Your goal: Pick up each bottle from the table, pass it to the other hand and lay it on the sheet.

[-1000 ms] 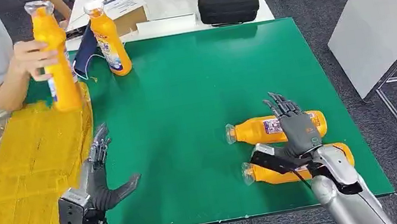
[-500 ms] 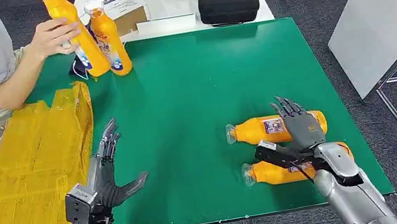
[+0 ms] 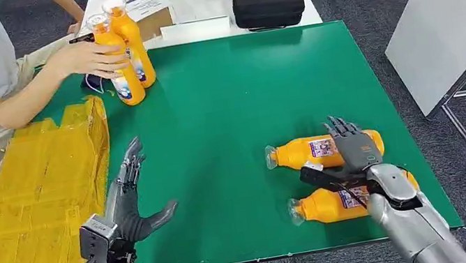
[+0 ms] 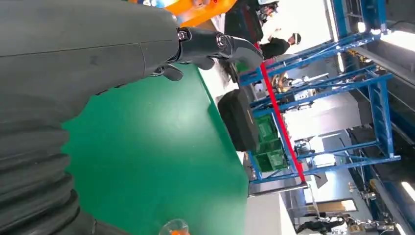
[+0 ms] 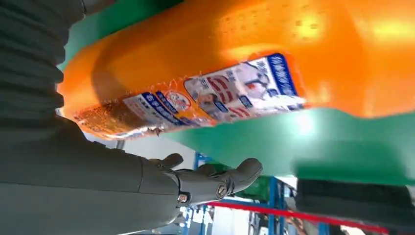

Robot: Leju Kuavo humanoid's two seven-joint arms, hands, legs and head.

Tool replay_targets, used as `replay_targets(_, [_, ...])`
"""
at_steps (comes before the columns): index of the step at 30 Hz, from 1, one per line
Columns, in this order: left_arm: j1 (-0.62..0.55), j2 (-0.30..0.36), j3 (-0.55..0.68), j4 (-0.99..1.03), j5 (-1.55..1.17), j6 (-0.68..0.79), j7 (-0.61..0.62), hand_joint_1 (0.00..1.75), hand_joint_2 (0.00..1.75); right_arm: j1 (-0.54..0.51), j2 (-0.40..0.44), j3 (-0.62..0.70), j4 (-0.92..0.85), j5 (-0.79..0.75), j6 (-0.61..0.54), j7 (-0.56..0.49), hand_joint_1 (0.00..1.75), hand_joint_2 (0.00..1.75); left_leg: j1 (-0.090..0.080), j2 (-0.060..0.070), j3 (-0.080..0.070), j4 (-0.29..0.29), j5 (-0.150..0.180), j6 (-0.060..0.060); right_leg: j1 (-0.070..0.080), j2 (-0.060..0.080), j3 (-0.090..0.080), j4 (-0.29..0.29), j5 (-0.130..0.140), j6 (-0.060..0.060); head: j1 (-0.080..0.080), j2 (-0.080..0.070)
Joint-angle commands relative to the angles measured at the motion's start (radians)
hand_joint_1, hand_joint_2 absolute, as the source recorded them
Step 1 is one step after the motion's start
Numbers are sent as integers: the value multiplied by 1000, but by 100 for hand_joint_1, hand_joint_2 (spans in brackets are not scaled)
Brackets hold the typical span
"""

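The far bottle's label (image 3: 299,153) of small drawings (image 3: 323,147) points up, so I expect its brand label to be hidden underneath when I lift and pass it.
Two orange bottles lie on their sides on the green table (image 3: 227,111) at the right, the far bottle (image 3: 304,153) and the near bottle (image 3: 330,205). My right hand (image 3: 355,154) hovers over them with fingers spread and its thumb (image 3: 318,176) between the two, holding nothing. The right wrist view has a bottle (image 5: 220,73) close below my right hand (image 5: 98,181). My left hand (image 3: 127,203) is open above the table beside the yellow sheet (image 3: 23,207). My left hand (image 4: 98,63) also fills the left wrist view, empty.
A person sits at the far left, one hand on an upright orange bottle (image 3: 114,69) beside a second upright bottle (image 3: 133,45). A black case (image 3: 267,0) and a cardboard box (image 3: 146,4) lie on the white table behind. A white cabinet (image 3: 452,19) stands at the right.
The person carried a bottle from above the sheet and stood it beside the other upright one. My right hand came down toward the lying bottles; my left hand edged forward.
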Motion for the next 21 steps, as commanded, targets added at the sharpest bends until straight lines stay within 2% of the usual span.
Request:
replay_targets(1, [-16,0,-35,37,8,3,8,0,175,-121,-24,41,297,23,58,25,0,175,1,0,7,0,-3,-1,1,3,8,-1,-2,-1,0,0])
replay_targets(4, [-23,-5,-37,53,19,1,10,0,175,-155,-51,46,357,33,84,34,0,175,2,-1,10,0,-4,-2,1,3,11,-2,-3,-2,0,0])
replay_targets(5, [-28,-6,-38,64,24,1,10,0,175,-175,-58,50,387,34,101,31,0,175,1,-1,6,0,-2,-1,1,1,7,-2,-1,-1,0,0])
replay_targets(6, [-30,-7,-39,70,28,0,9,0,175,-189,-64,50,402,34,110,29,2,175,2,-2,9,0,-3,-1,1,1,10,-2,-3,-1,0,0])
replay_targets(7, [-37,-8,-39,82,35,-2,8,0,175,-207,-63,48,421,35,113,38,49,175,2,-3,12,0,-4,-2,1,1,14,-2,-4,-2,0,0])
replay_targets(8, [-39,-8,-40,86,35,-1,8,0,175,-217,-60,44,432,34,111,40,154,175,1,-2,10,0,-2,-1,1,1,11,-2,-2,-1,0,0])
replay_targets(9, [-40,-9,-38,89,39,0,6,0,175,-225,-58,47,440,35,121,39,173,175,1,-1,8,0,-1,-1,1,1,9,-2,-1,-1,0,0])
replay_targets(17, [-40,-7,-31,97,50,5,14,0,175,-211,-29,41,423,2,86,8,175,175,1,-2,13,-1,-1,-1,0,1,14,-3,-2,1,0,0])
replay_targets(20, [-39,-5,-29,93,51,7,17,0,175,-197,-5,17,371,-35,38,-15,175,175,1,-1,11,0,-1,0,0,1,12,-2,-2,2,0,0])
replay_targets(21, [-39,-5,-29,89,51,8,19,0,175,-181,13,-9,327,-64,-13,-34,175,175,1,-1,13,0,-2,-1,1,3,15,-2,-3,1,0,0])
